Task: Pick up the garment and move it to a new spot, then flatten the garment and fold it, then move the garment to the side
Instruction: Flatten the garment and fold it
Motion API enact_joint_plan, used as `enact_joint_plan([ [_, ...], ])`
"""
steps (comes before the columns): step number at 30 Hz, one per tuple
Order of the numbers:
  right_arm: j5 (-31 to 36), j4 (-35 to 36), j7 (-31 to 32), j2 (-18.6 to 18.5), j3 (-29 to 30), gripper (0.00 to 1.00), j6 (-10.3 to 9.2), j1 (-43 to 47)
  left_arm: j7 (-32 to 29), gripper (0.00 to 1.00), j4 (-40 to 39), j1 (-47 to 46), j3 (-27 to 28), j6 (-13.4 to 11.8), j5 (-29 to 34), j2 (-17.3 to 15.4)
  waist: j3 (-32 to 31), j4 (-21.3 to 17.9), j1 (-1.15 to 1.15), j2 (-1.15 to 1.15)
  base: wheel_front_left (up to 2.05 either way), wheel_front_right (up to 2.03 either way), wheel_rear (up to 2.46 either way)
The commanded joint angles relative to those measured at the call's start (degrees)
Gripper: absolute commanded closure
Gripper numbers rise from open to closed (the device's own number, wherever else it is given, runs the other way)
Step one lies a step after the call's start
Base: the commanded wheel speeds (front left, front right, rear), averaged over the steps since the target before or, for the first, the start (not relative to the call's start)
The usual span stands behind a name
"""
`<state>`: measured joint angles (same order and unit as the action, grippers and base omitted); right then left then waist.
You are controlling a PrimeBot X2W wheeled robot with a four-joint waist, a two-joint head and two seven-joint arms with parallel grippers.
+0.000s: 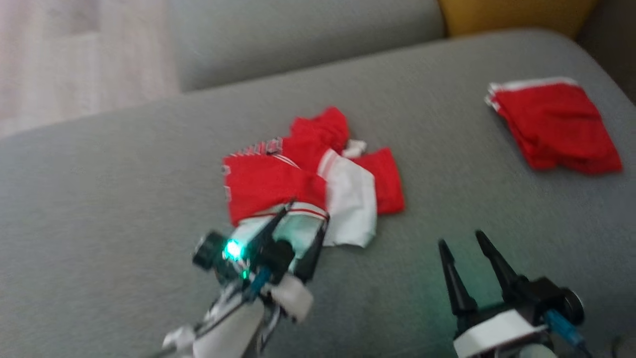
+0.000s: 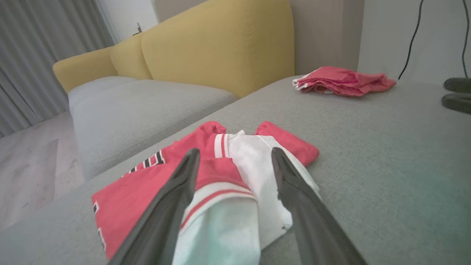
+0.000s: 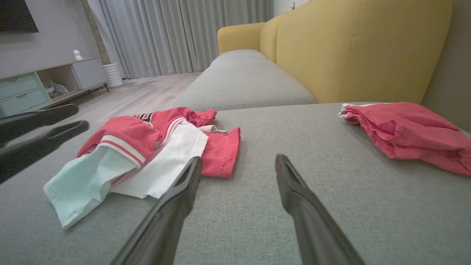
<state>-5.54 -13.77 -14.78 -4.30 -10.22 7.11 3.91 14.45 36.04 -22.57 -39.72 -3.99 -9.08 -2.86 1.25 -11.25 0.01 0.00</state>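
Observation:
My left gripper will stretch the garment out longer but leave it twisted when it lifts it by the cloth at a striped band, because the garment lies bunched up in overlapping folds.
A crumpled red-and-white garment (image 1: 308,184) lies in the middle of the grey sofa cushion (image 1: 124,189). My left gripper (image 1: 305,211) stands open right over the garment's near white hem, one finger on each side of the striped cuff (image 2: 220,191). In the left wrist view the garment (image 2: 154,184) spreads between and beyond the two fingers. My right gripper (image 1: 461,238) is open over bare cushion, to the right of the garment (image 3: 147,147) and apart from it. The right wrist view also catches the left gripper's fingers (image 3: 40,129) at its left edge.
A folded red cloth (image 1: 554,124) lies at the far right of the cushion, also seen as a red pile (image 3: 408,132) and a flat red stack (image 2: 342,81). A yellow backrest (image 3: 353,48) rises behind. A second grey seat (image 2: 147,103) and wooden floor lie to the left.

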Motion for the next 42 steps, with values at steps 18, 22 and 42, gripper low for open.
enact_joint_plan([
  [18,-0.68,1.69,-0.22,0.45,-2.97,0.0,0.37,-6.79,-1.13,1.0,24.32,-21.18,-7.59,-8.15,-2.98,-0.02,9.85,-9.36,-0.01,0.0,0.0,0.0,0.0],
  [22,-0.76,1.18,-0.22,0.7,-2.96,0.0,0.37,-6.36,0.05,1.0,22.5,-21.41,-8.47,-7.76,-4.65,-0.02,8.05,-8.75,-0.01,0.0,0.0,0.0,0.0],
  [42,-0.96,1.57,-0.22,1.19,-1.22,0.0,0.37,-1.71,0.54,1.0,-2.17,-41.24,4.39,-0.23,-18.15,-0.58,-1.96,-4.48,-0.01,0.0,0.0,0.0,0.0],
])
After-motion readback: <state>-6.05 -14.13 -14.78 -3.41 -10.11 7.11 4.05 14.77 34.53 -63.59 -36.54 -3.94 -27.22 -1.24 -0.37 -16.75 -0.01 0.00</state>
